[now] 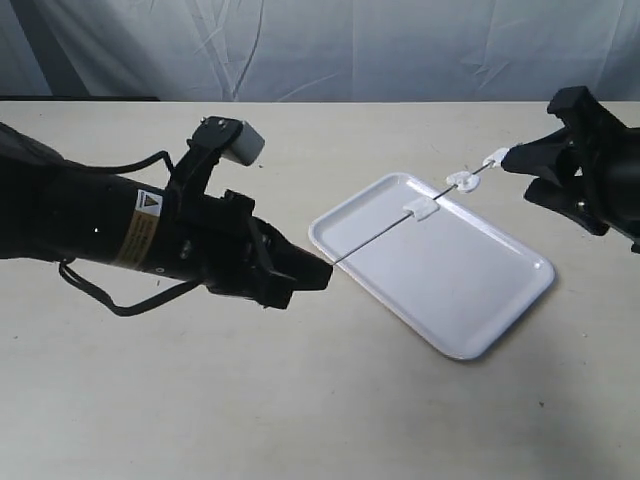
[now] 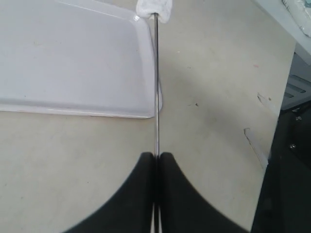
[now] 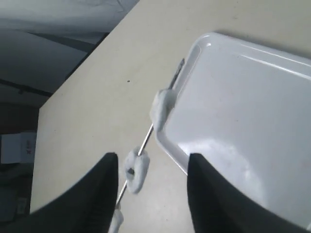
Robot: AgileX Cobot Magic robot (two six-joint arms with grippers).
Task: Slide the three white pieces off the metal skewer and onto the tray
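Note:
Next, I close my right gripper on the tip piece (image 1: 495, 157) and pull it off first, because the piece at the skewer's tip blocks the second piece's way off the skewer (image 1: 465, 181).
The thin metal skewer (image 1: 380, 235) (image 2: 156, 82) slants above the white tray (image 1: 450, 290) (image 2: 73, 58) (image 3: 243, 121). My left gripper (image 1: 320, 272) (image 2: 156, 156) is shut on its near end. Three white pieces are threaded on the far part: one (image 1: 420, 209) (image 3: 163, 108) over the tray's rim, a second (image 1: 462, 181) (image 3: 137, 170) just beyond the rim, a third (image 1: 496, 157) (image 3: 115, 221) at the tip. My right gripper (image 1: 520, 177) (image 3: 151, 160) is open. The second piece hangs beyond its fingertips.
The tray lies at an angle on the beige table (image 1: 300, 400). A grey cloth backdrop (image 1: 350, 50) hangs behind the table's far edge. The left arm's black body (image 1: 100, 225) and cable lie low over the table's left half.

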